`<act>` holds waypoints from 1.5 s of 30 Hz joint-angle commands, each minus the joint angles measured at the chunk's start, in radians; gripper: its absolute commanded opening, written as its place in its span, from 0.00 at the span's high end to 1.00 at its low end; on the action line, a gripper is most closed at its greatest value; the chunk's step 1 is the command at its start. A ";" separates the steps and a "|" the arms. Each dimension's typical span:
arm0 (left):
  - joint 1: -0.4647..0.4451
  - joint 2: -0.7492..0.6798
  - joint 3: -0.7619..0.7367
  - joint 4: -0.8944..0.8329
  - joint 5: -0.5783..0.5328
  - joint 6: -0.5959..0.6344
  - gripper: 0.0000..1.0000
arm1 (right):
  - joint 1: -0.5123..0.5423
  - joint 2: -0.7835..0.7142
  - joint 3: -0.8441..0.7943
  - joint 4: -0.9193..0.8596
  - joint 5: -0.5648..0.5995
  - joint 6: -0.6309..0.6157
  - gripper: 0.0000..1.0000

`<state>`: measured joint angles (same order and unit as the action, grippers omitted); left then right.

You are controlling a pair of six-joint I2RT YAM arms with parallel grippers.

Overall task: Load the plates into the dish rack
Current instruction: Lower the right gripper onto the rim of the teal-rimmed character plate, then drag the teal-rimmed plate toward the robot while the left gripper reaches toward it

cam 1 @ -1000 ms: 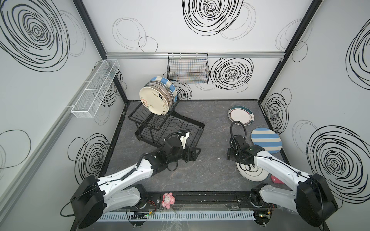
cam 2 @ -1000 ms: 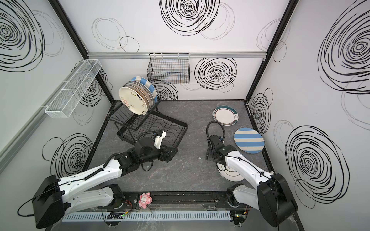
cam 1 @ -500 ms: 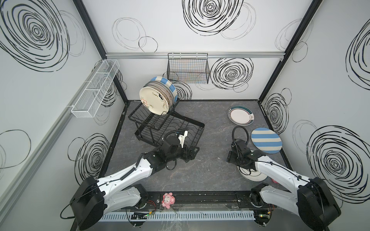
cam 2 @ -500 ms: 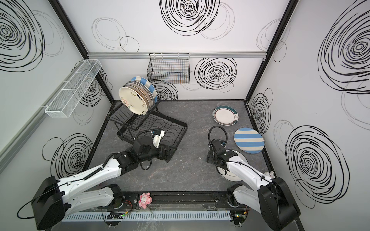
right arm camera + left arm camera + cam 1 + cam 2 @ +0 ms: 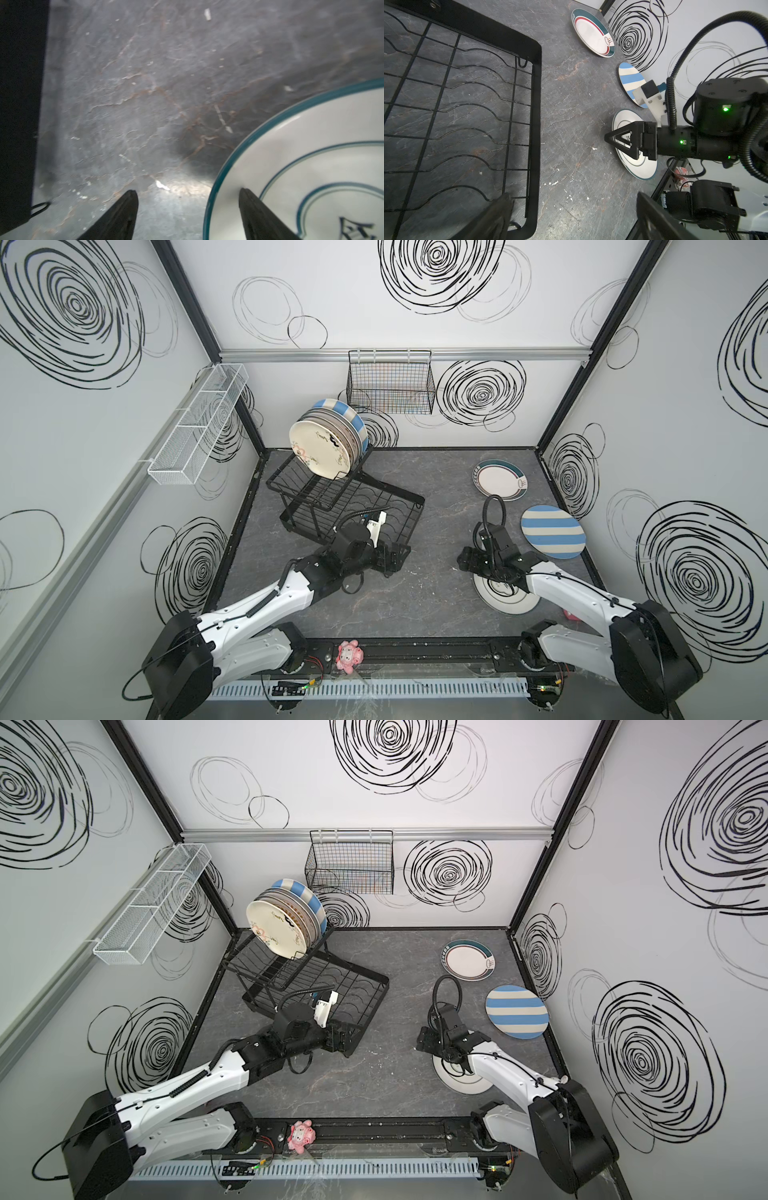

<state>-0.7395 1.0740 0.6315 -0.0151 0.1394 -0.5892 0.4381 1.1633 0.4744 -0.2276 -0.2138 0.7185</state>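
Note:
Next, I pull the plate toward the rack and take the plate by its opposite rim, because my right gripper has its fingers on both sides of the white plate's rack-side rim.
The black wire dish rack stands at the back left, with several plates upright on its upper tier. Three plates lie flat on the right: a teal-rimmed plate, a blue-striped plate and a white plate with a thin teal rim. My right gripper is open and low, straddling the white plate's left edge: one finger pressing on the plate, the other over the table. My left gripper is open and empty by the rack's front corner.
A black mesh basket hangs on the back wall and a long white mesh basket on the left wall. A pink toy sits on the front rail. Grey marbled table lies between the two arms.
My right gripper has moved slightly left, dragging the white plate with it. The left arm has barely shifted.

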 commanded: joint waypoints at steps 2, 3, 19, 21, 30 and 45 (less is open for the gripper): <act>0.006 -0.025 -0.007 -0.003 -0.013 0.012 0.04 | 0.006 0.045 -0.045 0.173 -0.180 0.000 0.19; 0.006 -0.028 -0.007 -0.003 -0.012 0.011 0.04 | 0.010 0.056 -0.048 0.193 -0.194 0.005 0.19; -0.028 -0.072 -0.036 -0.016 -0.051 -0.032 0.04 | 0.162 0.317 0.127 0.388 -0.219 -0.010 0.19; -0.029 -0.079 -0.036 -0.022 -0.055 -0.034 0.04 | 0.171 0.340 0.151 0.384 -0.219 -0.016 0.19; -0.053 -0.060 -0.029 -0.010 -0.067 -0.034 0.04 | 0.176 0.322 0.193 0.333 -0.185 -0.047 0.19; -0.172 0.214 0.078 0.142 -0.051 -0.035 0.04 | -0.001 -0.224 0.009 -0.136 0.243 0.023 0.21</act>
<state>-0.8917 1.2610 0.6655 0.0345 0.0864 -0.6144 0.4419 1.0031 0.5362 -0.2867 -0.0807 0.7048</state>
